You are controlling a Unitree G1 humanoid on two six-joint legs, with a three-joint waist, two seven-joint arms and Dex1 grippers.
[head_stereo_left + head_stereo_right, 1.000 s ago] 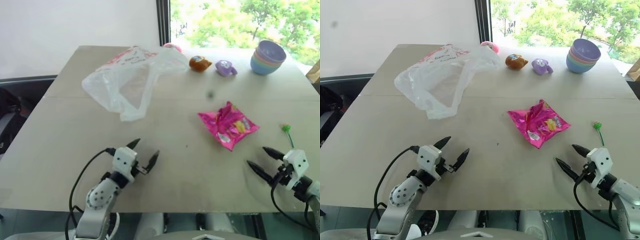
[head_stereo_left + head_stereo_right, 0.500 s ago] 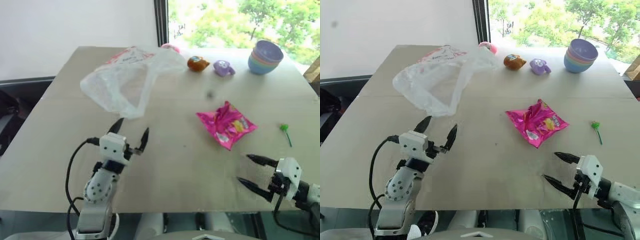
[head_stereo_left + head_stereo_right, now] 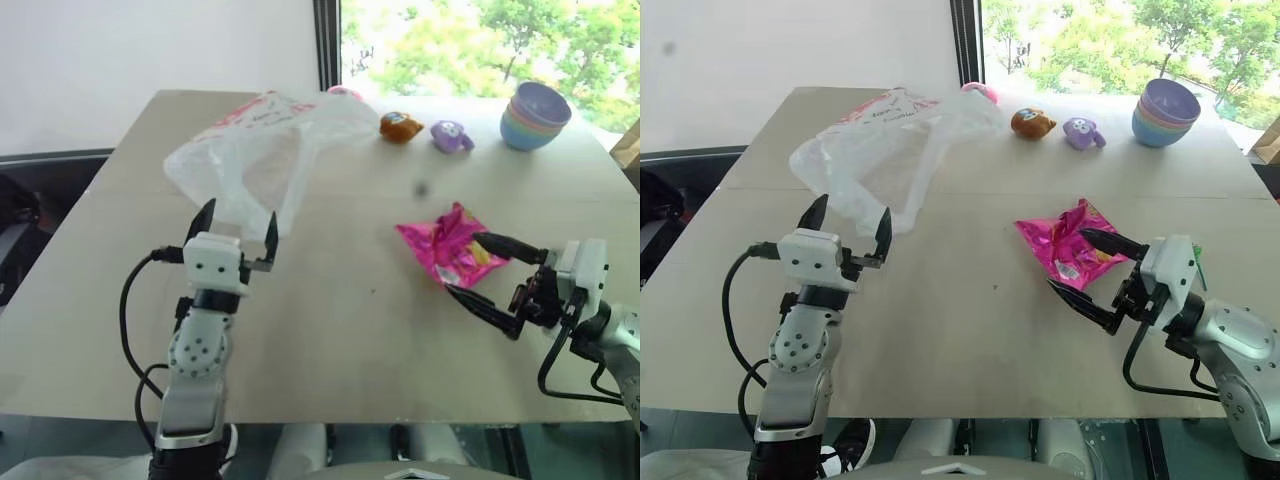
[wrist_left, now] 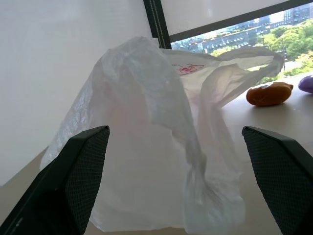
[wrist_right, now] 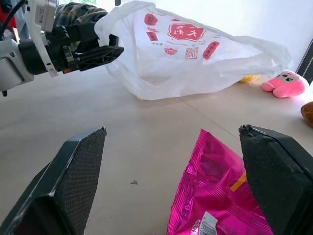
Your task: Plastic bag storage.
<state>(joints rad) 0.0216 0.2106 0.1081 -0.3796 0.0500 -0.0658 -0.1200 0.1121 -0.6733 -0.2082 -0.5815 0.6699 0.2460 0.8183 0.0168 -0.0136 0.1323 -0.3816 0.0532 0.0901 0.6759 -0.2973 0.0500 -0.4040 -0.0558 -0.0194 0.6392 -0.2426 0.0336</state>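
The plastic bag's near edge (image 3: 273,216) hangs in thin, limp folds, so the plastic bag will bunch into a peak at my left gripper and sag elsewhere when I pull.
The plastic bag (image 3: 262,150), translucent white with red print, lies crumpled on the far left of the table (image 3: 330,340); the left wrist view has the bag (image 4: 161,147) straight ahead. My left gripper (image 3: 236,224) is raised just in front of the bag's near edge, open and empty. My right gripper (image 3: 480,268) hovers open at the near side of the pink snack packet (image 3: 452,243), holding nothing. In the right wrist view the snack packet (image 5: 220,196) lies between my fingers, with the bag (image 5: 186,54) and my left gripper (image 5: 90,46) beyond it.
At the table's far edge sit an orange toy (image 3: 399,126), a purple toy (image 3: 451,136), a pink toy (image 5: 285,82) behind the bag, and stacked pastel bowls (image 3: 535,114). A small green stick (image 3: 1196,256) shows just past my right hand.
Both arms have risen. The left gripper has moved forward, up to the bag's near edge. The right gripper has swung left from the table's near right corner to the snack packet.
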